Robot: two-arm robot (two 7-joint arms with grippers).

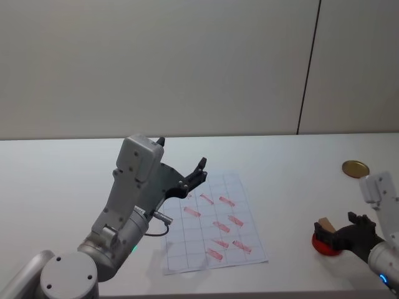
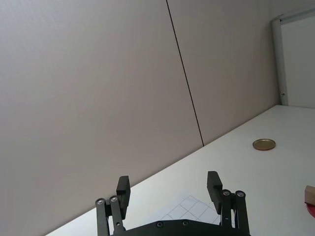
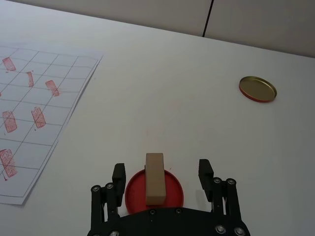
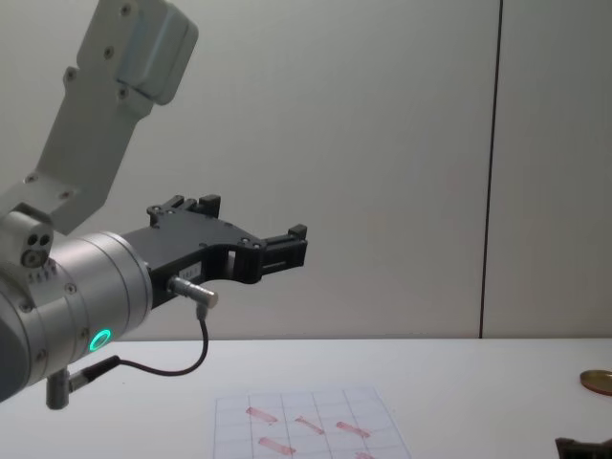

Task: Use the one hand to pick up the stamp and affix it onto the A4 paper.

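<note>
I expect the sheet to shift a little when I press and lift the stamp, because the A4 paper (image 4: pixel 308 427) has a free edge with a thin shadow (image 3: pixel 56 141) under it.
The stamp (image 3: pixel 154 178), a small light-brown wooden block, stands on a round red ink pad (image 3: pixel 172 192) on the white table. My right gripper (image 3: pixel 162 171) is open, one finger on each side of the stamp with a gap to both. From the head view the stamp (image 1: pixel 325 223) and right gripper (image 1: pixel 336 229) sit at the near right. The A4 paper (image 1: pixel 187 249), a gridded sheet with several red marks, lies mid-table. My left gripper (image 1: pixel 190 179) hangs open and empty in the air above the paper's far left corner.
A round golden lid (image 1: pixel 355 168) lies at the far right of the table, beyond the ink pad (image 1: pixel 323 247). A pale wall with a dark vertical seam stands behind the table. The left arm's wrist-camera mount rises high at the left.
</note>
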